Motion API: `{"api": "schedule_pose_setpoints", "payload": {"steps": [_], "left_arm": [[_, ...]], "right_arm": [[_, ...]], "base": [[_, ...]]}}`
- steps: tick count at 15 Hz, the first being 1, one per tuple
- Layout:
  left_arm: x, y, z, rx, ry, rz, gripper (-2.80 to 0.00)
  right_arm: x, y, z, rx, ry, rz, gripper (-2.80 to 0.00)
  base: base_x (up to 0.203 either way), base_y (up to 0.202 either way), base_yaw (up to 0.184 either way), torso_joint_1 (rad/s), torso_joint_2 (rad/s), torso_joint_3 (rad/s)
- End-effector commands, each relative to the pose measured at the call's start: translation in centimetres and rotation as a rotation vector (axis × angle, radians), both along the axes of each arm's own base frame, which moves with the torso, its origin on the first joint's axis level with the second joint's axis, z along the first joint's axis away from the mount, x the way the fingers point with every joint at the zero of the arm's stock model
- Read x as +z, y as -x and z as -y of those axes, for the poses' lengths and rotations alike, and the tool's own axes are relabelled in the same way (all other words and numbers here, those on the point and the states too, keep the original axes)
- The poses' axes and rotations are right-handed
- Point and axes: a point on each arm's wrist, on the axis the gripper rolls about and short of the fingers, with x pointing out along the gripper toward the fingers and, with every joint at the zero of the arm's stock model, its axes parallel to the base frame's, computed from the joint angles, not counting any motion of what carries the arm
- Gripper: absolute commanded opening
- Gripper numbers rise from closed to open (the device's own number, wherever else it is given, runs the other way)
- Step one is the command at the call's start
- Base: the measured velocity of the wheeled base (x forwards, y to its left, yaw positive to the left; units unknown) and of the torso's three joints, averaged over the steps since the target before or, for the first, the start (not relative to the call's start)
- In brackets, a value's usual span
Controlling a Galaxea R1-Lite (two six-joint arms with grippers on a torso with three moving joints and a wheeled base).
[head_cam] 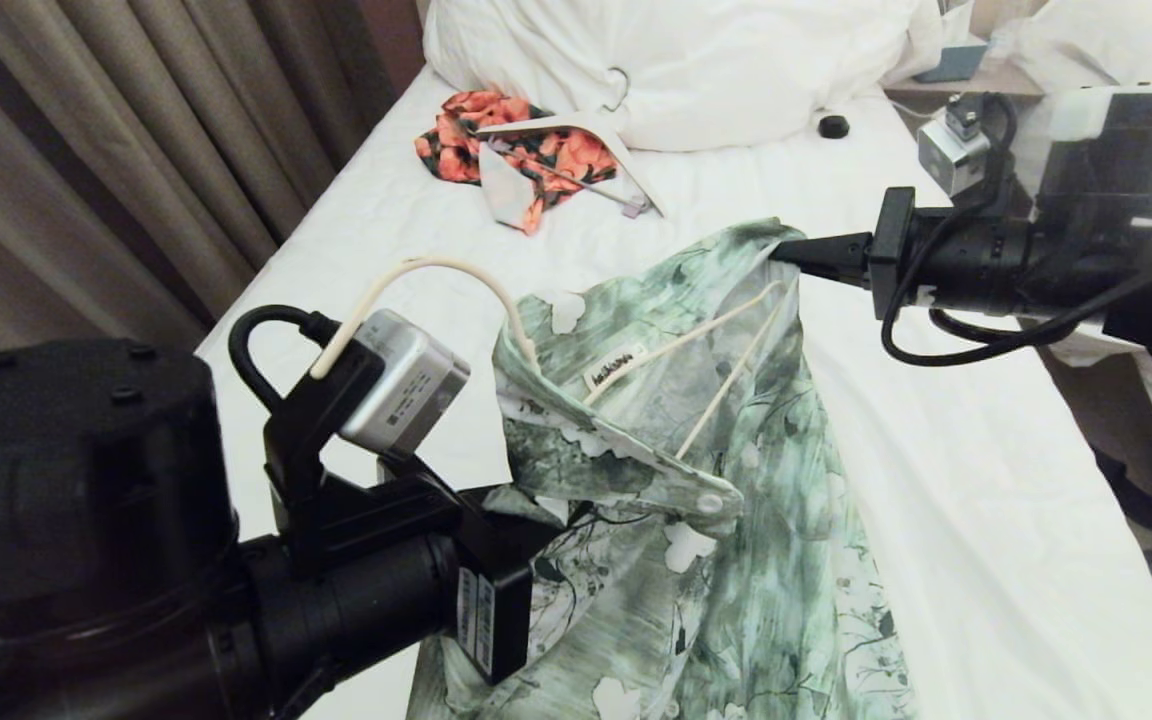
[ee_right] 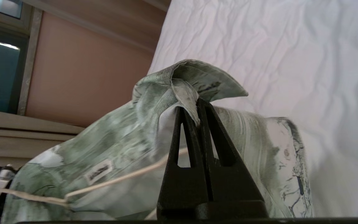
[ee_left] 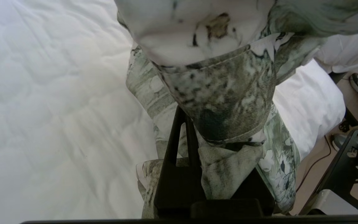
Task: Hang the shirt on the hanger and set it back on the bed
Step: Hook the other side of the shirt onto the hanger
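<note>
The cream hanger's tip (head_cam: 775,288) is inside the shirt's neck opening, so my right gripper should go on pulling the shirt's edge (head_cam: 763,235) over the hanger's tip until the shirt covers it, and then let go.
The green and white shirt (head_cam: 726,540) hangs lifted over the bed (head_cam: 946,470), stretched between both grippers. My left gripper (head_cam: 541,520) is low in the head view, shut on a fold of the shirt (ee_left: 228,102); cloth covers one of its fingers (ee_left: 179,149). My right gripper (head_cam: 784,252) comes in from the right and is shut on the shirt's edge (ee_right: 185,90) near the collar. The cream wire hanger (head_cam: 681,345) lies in the neck opening beside the white label (head_cam: 616,368). Its hook (head_cam: 436,264) arches over my left wrist camera. The wire (ee_right: 120,179) also shows in the right wrist view.
An orange-red floral garment (head_cam: 496,150) with a thick white hanger (head_cam: 626,160) lies near the pillows (head_cam: 696,60). A small black round thing (head_cam: 833,126) sits beside them. Curtains (head_cam: 86,170) hang left of the bed; a nightstand (head_cam: 956,75) and floor are to its right.
</note>
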Motion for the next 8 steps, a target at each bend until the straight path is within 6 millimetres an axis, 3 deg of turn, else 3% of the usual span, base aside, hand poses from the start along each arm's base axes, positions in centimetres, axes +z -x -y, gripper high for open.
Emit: {"api": "schedule_pose_setpoints", "payload": {"steps": [1,8], "left_arm": [[-0.3,-0.3,0.5,0.001,-0.012,-0.008,-2.80],[1.6,-0.6,2.3,-0.026,0.038,0.025,-2.80]], "right_arm": [[0.5,0.4,-0.1,0.009,-0.006,0.011,-2.80],[3.4,5.1,-2.0,0.114,-0.020,0.050,-2.80]], "base": [[0.000,0.000,0.000,0.000,0.00,0.000],[0.000,0.000,0.000,0.000,0.00,0.000]]}}
